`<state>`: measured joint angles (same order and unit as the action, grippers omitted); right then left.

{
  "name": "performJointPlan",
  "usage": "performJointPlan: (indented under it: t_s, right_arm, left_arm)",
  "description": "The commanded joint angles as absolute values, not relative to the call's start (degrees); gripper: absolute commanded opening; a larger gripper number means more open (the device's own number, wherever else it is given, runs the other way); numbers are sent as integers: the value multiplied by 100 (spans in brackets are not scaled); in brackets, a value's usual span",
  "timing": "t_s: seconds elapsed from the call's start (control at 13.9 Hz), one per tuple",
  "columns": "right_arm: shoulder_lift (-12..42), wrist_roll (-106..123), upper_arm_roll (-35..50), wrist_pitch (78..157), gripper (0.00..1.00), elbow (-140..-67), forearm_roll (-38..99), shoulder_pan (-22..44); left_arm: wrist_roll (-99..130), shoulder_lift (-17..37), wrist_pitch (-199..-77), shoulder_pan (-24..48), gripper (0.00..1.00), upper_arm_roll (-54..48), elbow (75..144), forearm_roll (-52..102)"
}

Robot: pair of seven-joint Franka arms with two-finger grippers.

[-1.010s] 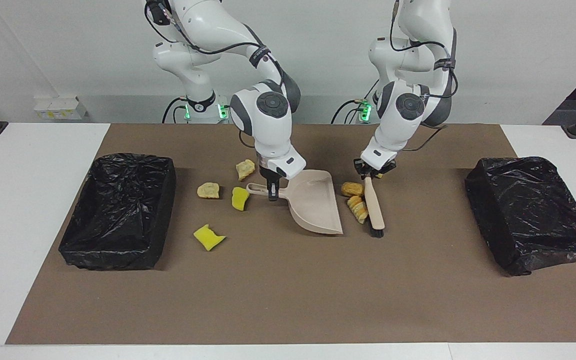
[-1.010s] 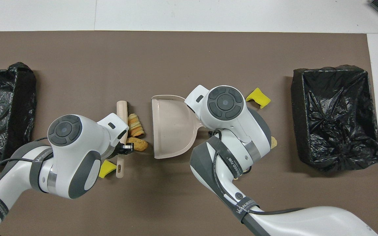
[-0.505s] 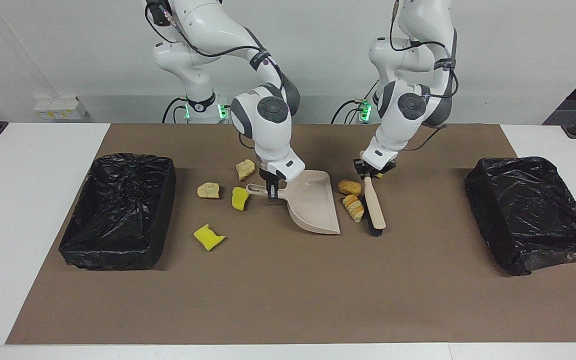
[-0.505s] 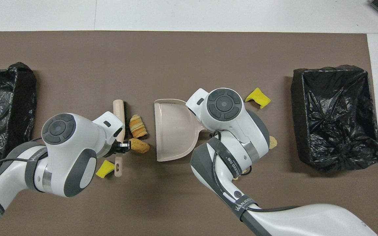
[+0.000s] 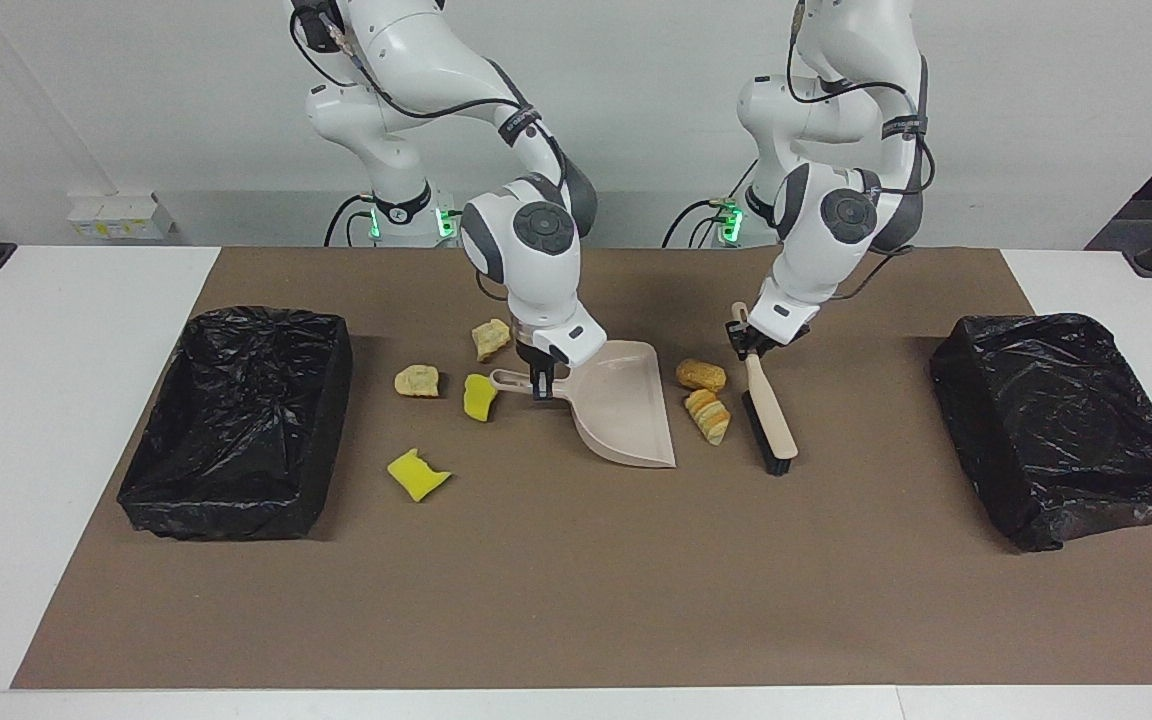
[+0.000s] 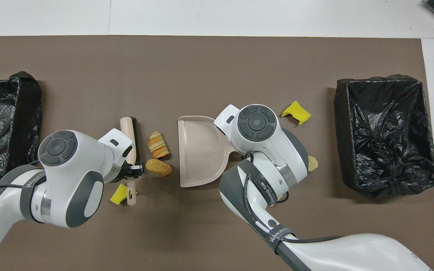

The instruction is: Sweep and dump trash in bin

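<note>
Next, I bring the brush back behind the chunk with my left gripper after I sweep in the striped pastry, because the yellow chunk (image 6: 119, 194) lies behind the brush, away from the dustpan.
My right gripper (image 5: 540, 385) is shut on the handle of the beige dustpan (image 5: 624, 405), which rests on the mat with its mouth toward the left arm's end. My left gripper (image 5: 751, 345) is shut on the beige brush (image 5: 769, 420), whose bristles touch the mat. Two pieces of trash, a tan bread lump (image 5: 701, 375) and a striped pastry (image 5: 710, 415), lie between brush and dustpan mouth, apart from both. More trash lies beside the dustpan handle: two tan lumps (image 5: 489, 338) (image 5: 417, 380) and two yellow sponges (image 5: 479, 396) (image 5: 417, 474). Another yellow chunk (image 6: 118, 194) lies by the brush handle's end.
A bin lined with black plastic (image 5: 236, 420) stands at the right arm's end of the brown mat, and a second black-lined bin (image 5: 1066, 420) stands at the left arm's end. The brown mat (image 5: 576, 580) covers the middle of the white table.
My left gripper has drawn the brush away from the two bread pieces, toward the left arm's end. The dustpan has shifted slightly toward the right arm's end. The pieces barely moved.
</note>
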<state>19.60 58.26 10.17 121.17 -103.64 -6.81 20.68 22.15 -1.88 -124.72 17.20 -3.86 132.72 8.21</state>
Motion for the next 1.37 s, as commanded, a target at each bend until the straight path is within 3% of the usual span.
performJointPlan:
  t_s: [0.0,0.43,0.87,1.08,1.3]
  right_arm:
    - [1942,5810,1063,12261,0,-10468,-738,2048]
    - [1934,5766,1063,12252,0,-10468,-729,2057]
    - [1969,5766,1063,12392,0,-10450,-729,2030]
    - [1969,5757,1063,12366,0,-10441,-729,2039]
    - [1960,5757,1063,12314,0,-10450,-712,2048]
  left_arm:
    - [2950,-632,-12392,2161,0,-369,13798,888]
    - [2912,-212,-13314,2917,0,-395,13562,1747]
    - [2099,97,-13201,3349,0,-378,12920,2294]
    - [3213,0,-12966,3314,0,-343,12911,1761]
    - [4680,-140,-11957,3269,0,-351,12692,698]
